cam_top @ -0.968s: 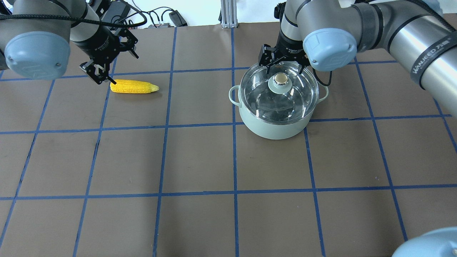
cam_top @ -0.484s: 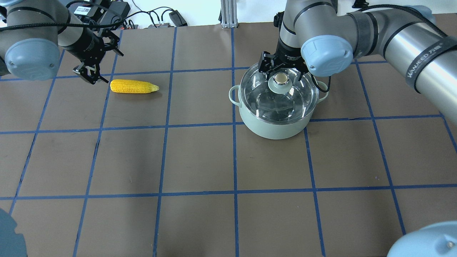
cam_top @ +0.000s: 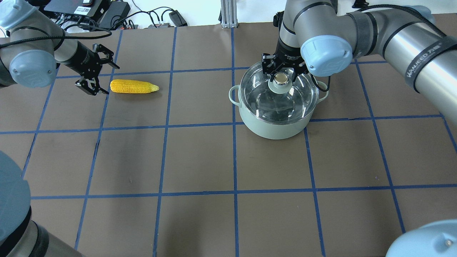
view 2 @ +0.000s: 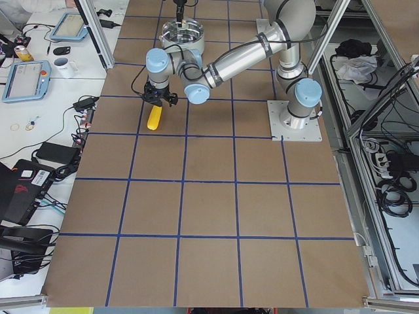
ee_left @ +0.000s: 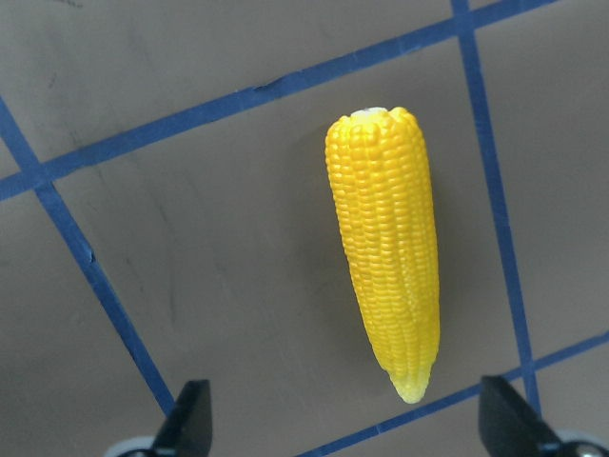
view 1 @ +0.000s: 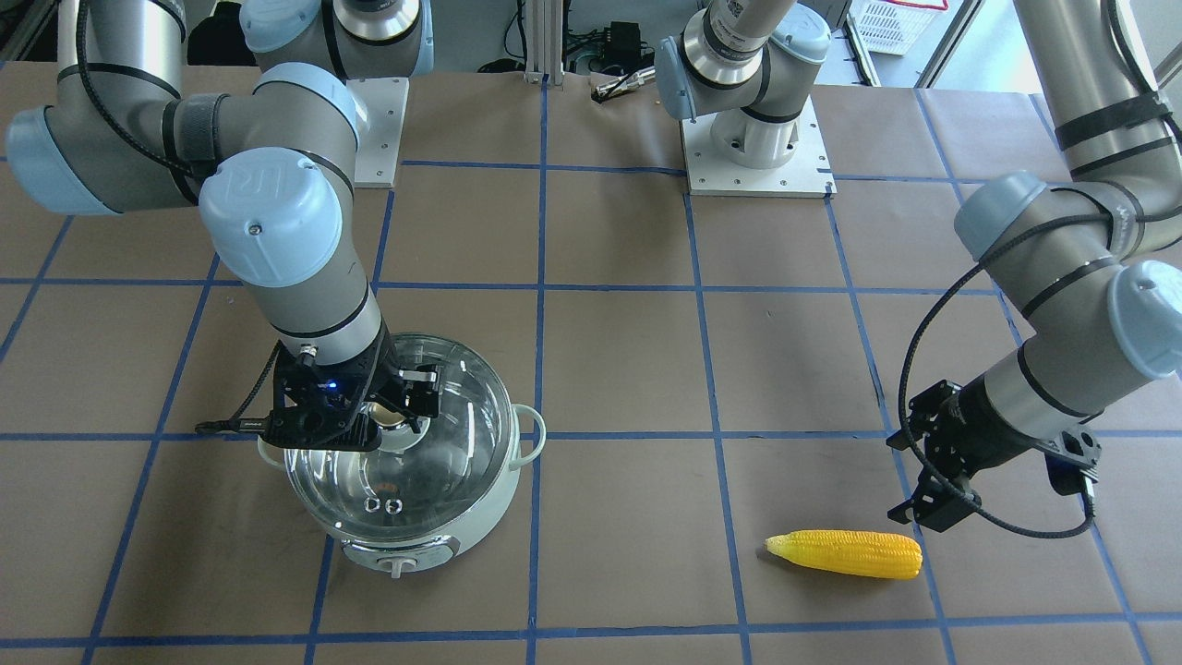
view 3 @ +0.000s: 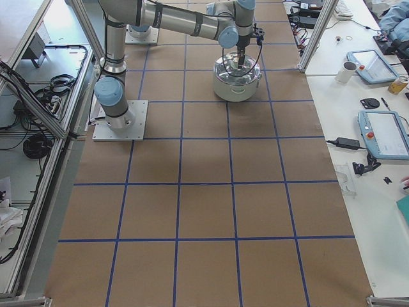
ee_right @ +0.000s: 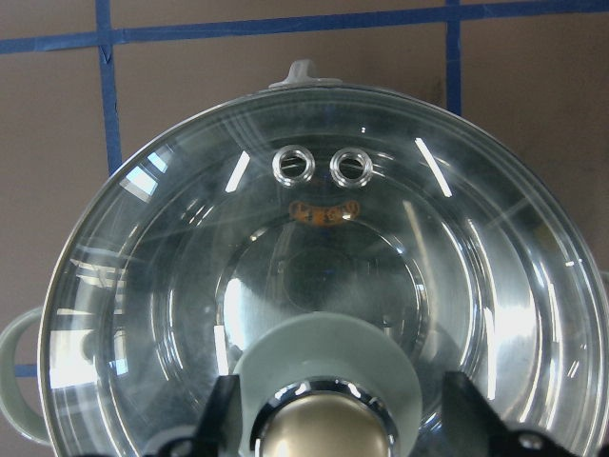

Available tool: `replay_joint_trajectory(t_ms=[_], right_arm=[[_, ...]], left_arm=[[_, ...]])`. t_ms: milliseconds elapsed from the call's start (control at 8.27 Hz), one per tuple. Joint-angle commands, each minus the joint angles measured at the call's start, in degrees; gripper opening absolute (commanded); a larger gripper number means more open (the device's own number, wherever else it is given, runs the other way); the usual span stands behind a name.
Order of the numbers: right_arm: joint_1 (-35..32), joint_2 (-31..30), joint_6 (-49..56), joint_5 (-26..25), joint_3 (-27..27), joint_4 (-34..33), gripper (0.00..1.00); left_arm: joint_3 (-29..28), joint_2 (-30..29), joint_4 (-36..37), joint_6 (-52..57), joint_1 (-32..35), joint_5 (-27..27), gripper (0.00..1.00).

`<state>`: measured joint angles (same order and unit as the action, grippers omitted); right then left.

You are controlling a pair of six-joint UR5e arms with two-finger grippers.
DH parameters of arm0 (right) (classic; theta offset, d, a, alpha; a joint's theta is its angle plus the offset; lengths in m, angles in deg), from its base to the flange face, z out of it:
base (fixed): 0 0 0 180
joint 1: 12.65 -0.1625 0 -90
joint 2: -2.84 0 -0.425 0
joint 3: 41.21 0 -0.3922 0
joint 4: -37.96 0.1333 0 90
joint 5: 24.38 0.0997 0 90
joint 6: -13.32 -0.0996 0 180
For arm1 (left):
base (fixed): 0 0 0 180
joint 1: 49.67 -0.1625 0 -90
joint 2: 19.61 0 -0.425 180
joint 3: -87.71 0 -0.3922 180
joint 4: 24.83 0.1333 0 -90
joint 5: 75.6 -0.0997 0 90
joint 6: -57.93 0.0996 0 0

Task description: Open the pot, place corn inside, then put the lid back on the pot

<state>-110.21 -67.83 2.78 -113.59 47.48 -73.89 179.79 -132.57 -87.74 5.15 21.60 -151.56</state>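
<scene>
I expect the yellow corn [view 1: 848, 553] to lie fully below the pot's rim when I lower it in, because it is shorter than the pale green pot's opening [view 1: 418, 465].
The pale green pot [cam_top: 273, 128] stands right of centre with the clear glass lid [cam_top: 257, 89] on it. My right gripper [cam_top: 282, 69] is open and hangs over the lid, with one finger on each side of the centre knob [cam_top: 281, 79], apart from it. The right wrist view shows the knob [ee_right: 328, 433] between the fingers [ee_right: 225, 411] and the lid's vent holes [ee_right: 293, 165]. The yellow corn [cam_top: 134, 86] lies flat at the far left. My left gripper [cam_top: 103, 76] is open and empty by the corn's blunt end. The corn [ee_left: 385, 248] lies ahead of its fingertips [ee_left: 190, 419].
Brown paper with a blue tape grid covers the table [cam_top: 200, 160]. Cables and power bricks [cam_top: 117, 10] lie past the far edge, beside an aluminium post [cam_top: 226, 14]. The arm base plates [view 1: 757, 180] are on the robot's side.
My left arm moved down, and its open gripper now faces the corn's blunt end. My right gripper moved forward and down until it straddles the lid knob.
</scene>
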Motion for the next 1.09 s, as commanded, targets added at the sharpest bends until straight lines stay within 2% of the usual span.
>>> replay_joint_trajectory(t_ms=[0,121,242,484,726,847,968], right_arm=[[0.0,0.0,-0.5,0.0,-0.3,0.0,0.44],[0.0,0.0,-0.6,0.1,-0.4,0.0,0.42],[0.0,0.0,-0.6,0.1,-0.4,0.1,0.36],[0.0,-0.1,-0.5,0.1,-0.9,0.1,0.26],[0.0,-0.5,0.2,-0.8,-5.1,3.3,0.25],[0.3,-1.2,1.1,-1.9,-7.0,6.1,0.25],[0.7,-2.7,1.9,-2.5,-7.2,9.3,0.23]], left_arm=[[-0.1,-5.4,1.9,-3.2,-0.3,0.5,1.00],[-0.1,-6.4,5.6,-4.6,-0.3,0.5,1.00],[-0.1,-7.6,8.1,-6.6,-0.3,0.4,1.00],[-0.1,-9.7,8.2,-12.2,-0.3,0.9,0.97],[-0.1,-11.3,9.1,-12.8,-0.3,0.6,1.00],[-0.1,-11.3,11.9,-12.5,-0.3,0.5,1.00],[-0.1,-11.4,12.0,-13.0,-0.3,0.5,1.00]])
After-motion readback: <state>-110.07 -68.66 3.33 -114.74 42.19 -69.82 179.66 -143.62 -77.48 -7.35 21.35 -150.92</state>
